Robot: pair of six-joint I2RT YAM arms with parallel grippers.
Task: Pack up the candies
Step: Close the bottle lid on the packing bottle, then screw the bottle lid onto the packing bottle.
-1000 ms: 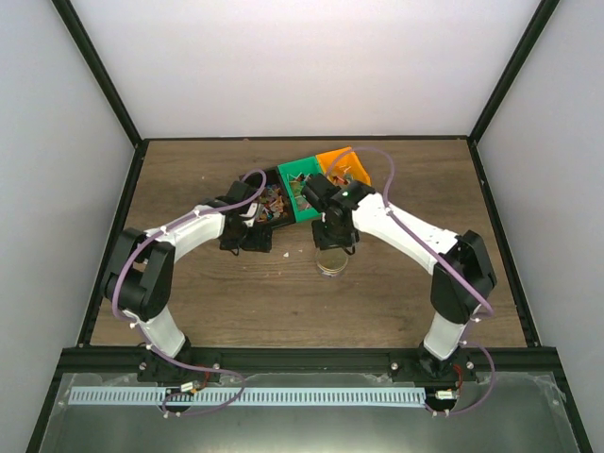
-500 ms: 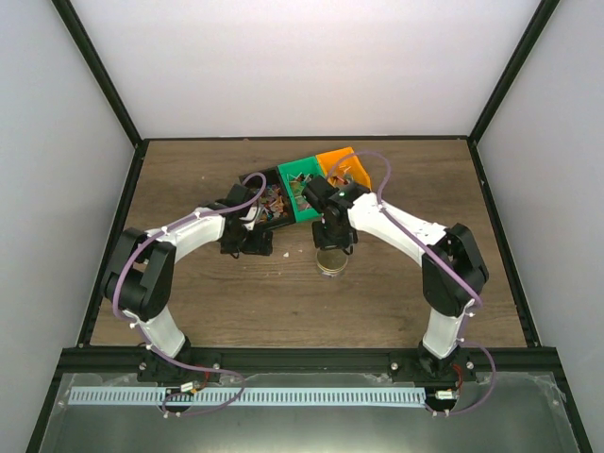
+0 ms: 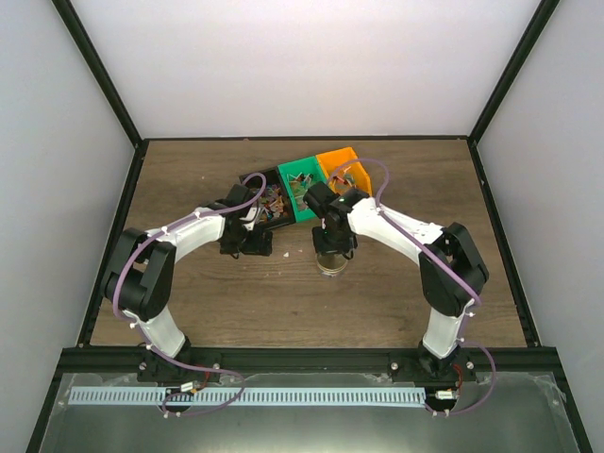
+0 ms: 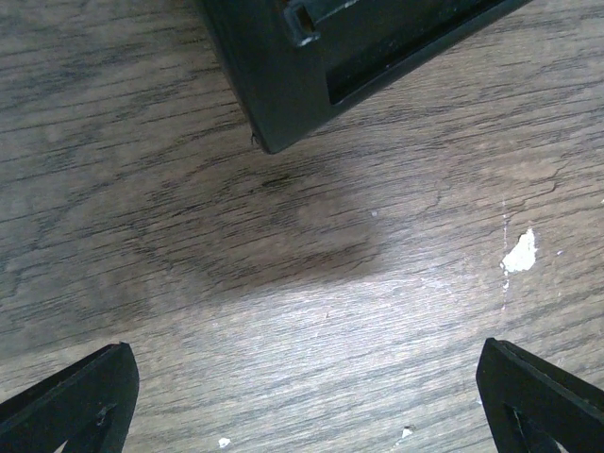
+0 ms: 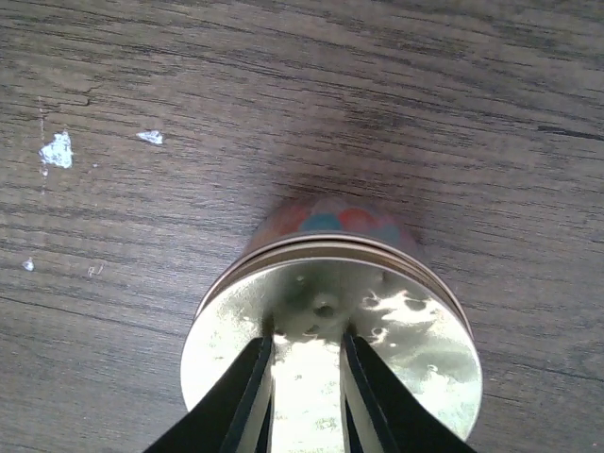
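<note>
The jar (image 3: 331, 268) is standing free under my right gripper's fingers. My left gripper should therefore hold the jar still before my right gripper comes to the lid's edge (image 5: 470, 347).
A small round jar (image 3: 330, 263) with a shiny metal lid (image 5: 330, 349) stands on the wooden table in front of the bins. Coloured candies (image 5: 335, 219) show through its wall below the lid. My right gripper (image 5: 306, 340) hangs straight over the lid, tips at its surface, jaws narrowly apart with only the lid showing between them. More candies (image 3: 274, 202) lie in the black bin (image 3: 264, 185). My left gripper (image 4: 302, 382) is wide open just above bare wood, near the black bin's corner (image 4: 283, 66), holding nothing.
A green bin (image 3: 302, 173) and an orange bin (image 3: 335, 157) stand in a row to the right of the black one, at the table's middle back. White chips (image 4: 519, 253) mark the wood. Black frame posts edge the table on both sides.
My right arm's wrist has moved straight down above the jar, and its jaws have narrowed. The left arm has not moved.
</note>
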